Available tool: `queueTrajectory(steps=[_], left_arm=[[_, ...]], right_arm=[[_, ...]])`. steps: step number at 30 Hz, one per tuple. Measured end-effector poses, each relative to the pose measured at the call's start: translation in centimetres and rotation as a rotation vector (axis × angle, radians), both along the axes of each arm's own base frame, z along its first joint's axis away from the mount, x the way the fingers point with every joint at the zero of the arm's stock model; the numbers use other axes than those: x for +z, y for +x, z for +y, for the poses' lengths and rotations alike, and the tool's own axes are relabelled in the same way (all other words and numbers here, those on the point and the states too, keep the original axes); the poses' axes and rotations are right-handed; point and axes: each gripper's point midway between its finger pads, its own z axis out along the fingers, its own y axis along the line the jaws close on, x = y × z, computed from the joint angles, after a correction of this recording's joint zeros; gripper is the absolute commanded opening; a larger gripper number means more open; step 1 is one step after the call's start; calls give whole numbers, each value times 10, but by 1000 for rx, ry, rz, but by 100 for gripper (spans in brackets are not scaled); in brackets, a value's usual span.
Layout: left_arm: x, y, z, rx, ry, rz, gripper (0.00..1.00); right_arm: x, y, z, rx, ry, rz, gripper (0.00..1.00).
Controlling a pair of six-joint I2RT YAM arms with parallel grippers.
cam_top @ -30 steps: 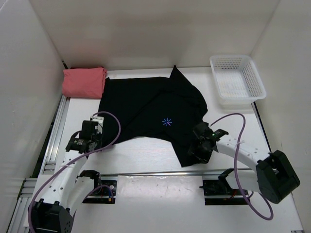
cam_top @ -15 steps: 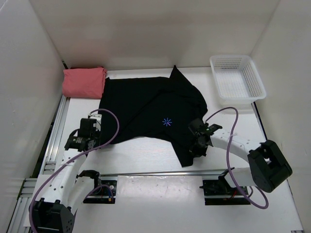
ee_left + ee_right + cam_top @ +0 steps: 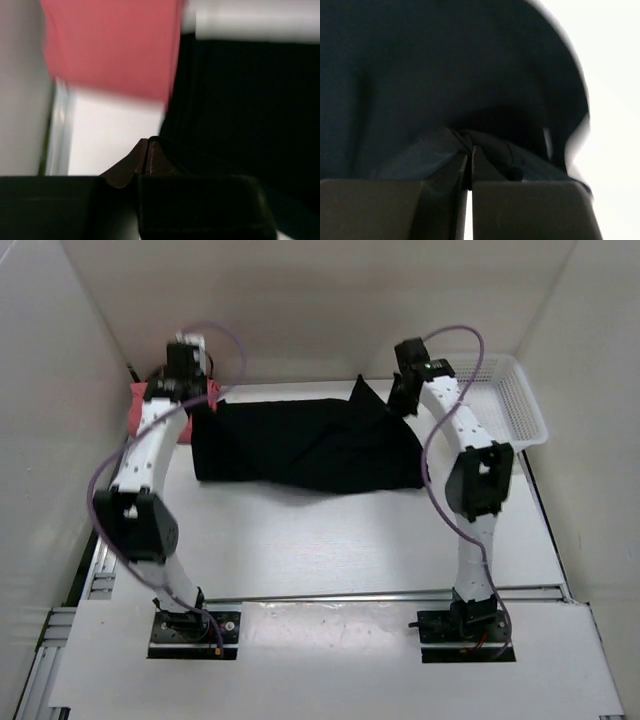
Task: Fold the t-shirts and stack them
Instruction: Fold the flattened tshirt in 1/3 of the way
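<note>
The black t-shirt lies doubled over in a band, so I should use my left gripper and right gripper to pull its corners toward the near bar (image 3: pixel 300 597) and spread it out.
The black t-shirt (image 3: pixel 300 445) lies across the far half of the table, folded over into a wide band, and no mark shows on it. My left gripper (image 3: pixel 202 400) is at the shirt's far left corner. In the left wrist view it (image 3: pixel 146 142) is shut, with the edge of the black cloth (image 3: pixel 240 100) pinched at its tip. At the far right corner, my right gripper (image 3: pixel 400 400) is shut on a bunched fold of the black cloth (image 3: pixel 445 65); its jaws (image 3: pixel 470 152) bite the fold. The folded salmon pink t-shirt (image 3: pixel 138 398) (image 3: pixel 110 45) lies just left of my left gripper, mostly hidden by the arm.
A white mesh basket (image 3: pixel 525 405) stands at the back right, close behind the right arm. Both arms reach out to the back wall. White walls close in the sides, and a metal rail (image 3: pixel 100 560) runs along the left edge.
Both arms swung from the near side to the far edge, carrying the black shirt's near hem over and folding it in half. The right gripper shut on the cloth. The light-blue mark is now covered.
</note>
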Motion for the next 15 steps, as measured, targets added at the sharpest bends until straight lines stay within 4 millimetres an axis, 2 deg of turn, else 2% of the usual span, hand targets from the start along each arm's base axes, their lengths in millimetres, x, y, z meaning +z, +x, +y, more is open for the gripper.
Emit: queueTrajectory(steps=[1, 2, 3, 4, 5, 6, 8, 10, 11, 12, 13, 14, 15], left_arm=[[28, 41, 3, 21, 8, -93, 11], [56, 75, 5, 39, 12, -181, 11], [83, 101, 7, 53, 14, -267, 11], [114, 121, 8, 62, 10, -360, 11], [144, 133, 8, 69, 3, -452, 11], [167, 133, 9, 71, -2, -514, 11], [204, 115, 11, 75, -9, -593, 11], [228, 83, 12, 73, -14, -634, 11], [236, 69, 14, 75, -15, -650, 11], [244, 54, 16, 79, -15, -665, 11], [249, 41, 19, 81, -15, -678, 11], [251, 29, 21, 84, -15, -683, 11], [249, 20, 22, 84, -16, -686, 11]], right_arm=[[4, 41, 1, 9, 6, -88, 0], [10, 66, 1, 12, 19, -189, 0], [26, 74, -4, 18, 32, -298, 0], [36, 60, -13, 24, 30, -334, 0], [57, 39, -22, 26, 30, -365, 0], [84, 26, -30, 30, 34, -406, 0], [183, 12, -39, 39, 68, -628, 0], [284, -7, -46, 51, 95, -876, 0], [318, -21, -48, 57, 101, -967, 0], [343, -37, -50, 65, 106, -1035, 0], [354, -51, -50, 76, 106, -1072, 0], [358, -68, -50, 87, 108, -1088, 0], [353, -79, -48, 98, 109, -1084, 0]])
